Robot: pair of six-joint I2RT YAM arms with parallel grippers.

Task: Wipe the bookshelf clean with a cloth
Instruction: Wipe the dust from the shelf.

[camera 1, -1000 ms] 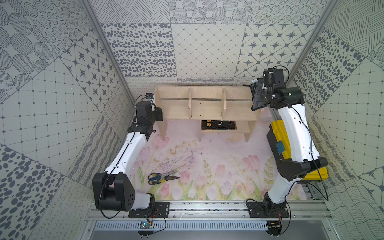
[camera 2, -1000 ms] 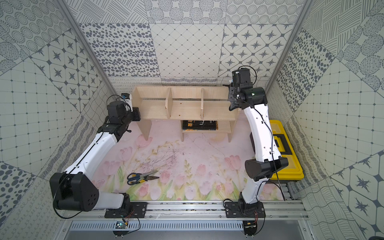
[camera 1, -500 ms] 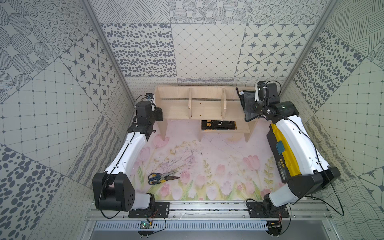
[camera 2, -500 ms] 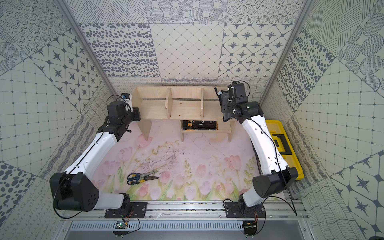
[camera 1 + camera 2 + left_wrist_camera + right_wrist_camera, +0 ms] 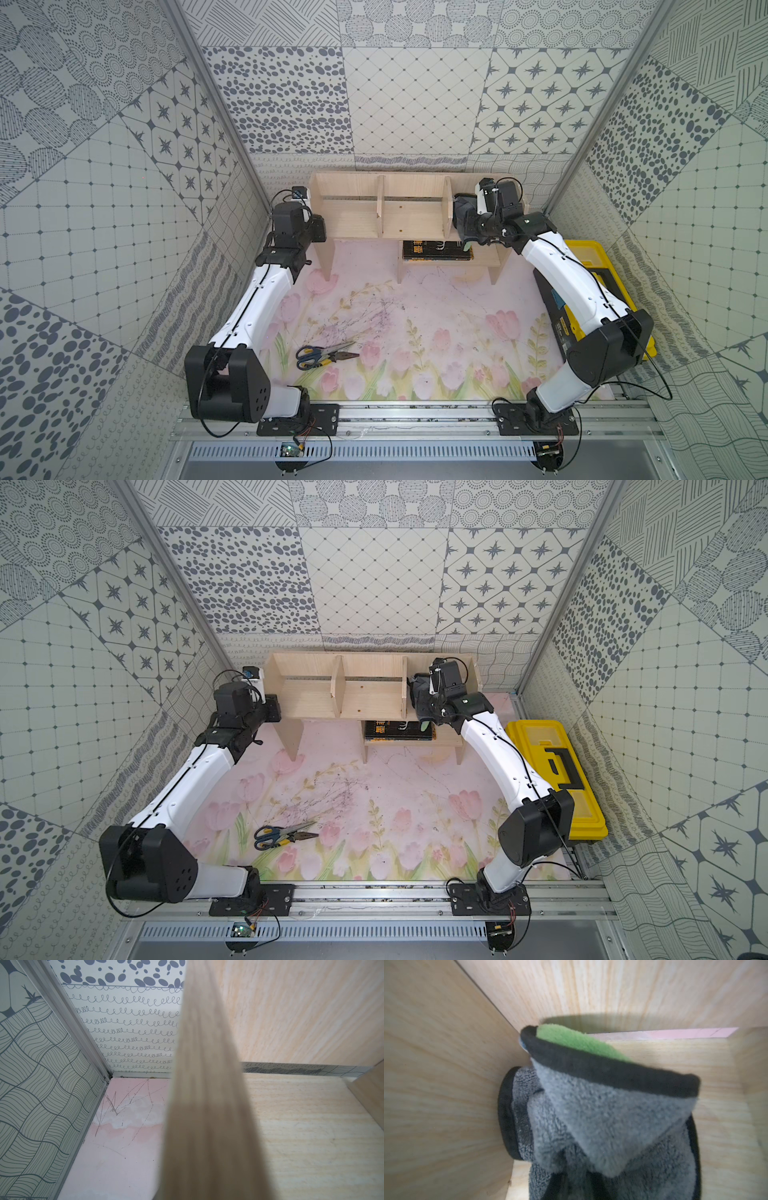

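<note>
The cloth is pressing against the divider (image 5: 449, 209), so my right gripper should bring the cloth back toward the bay's end panel (image 5: 473, 676) and lift it clear before laying it on the table.
The pale-wood bookshelf (image 5: 411, 216) (image 5: 365, 696) stands at the back in both top views. My left gripper (image 5: 319, 228) (image 5: 272, 708) is at its left end panel. In the left wrist view that panel's edge (image 5: 207, 1126) runs blurred into the jaws, which are shut on it. My right gripper (image 5: 467, 222) (image 5: 424, 700) is inside the right bay, shut on the cloth (image 5: 462, 212) (image 5: 417, 692). The bunched grey cloth (image 5: 612, 1115), green underneath with a dark trim, presses against the bay's divider, and the fingers pinch it at the bottom edge of the right wrist view. A green tip hangs over the shelf's front edge.
A yellow-and-black toolbox (image 5: 552, 771) (image 5: 590, 257) lies right of the right arm. A dark book (image 5: 432, 250) rests on the small lower shelf. Scissors (image 5: 311, 357) and pliers (image 5: 343, 355) lie on the floral mat near the front left.
My right arm has swung left from the shelf's right end into the right bay, carrying the cloth. The left arm has not moved.
</note>
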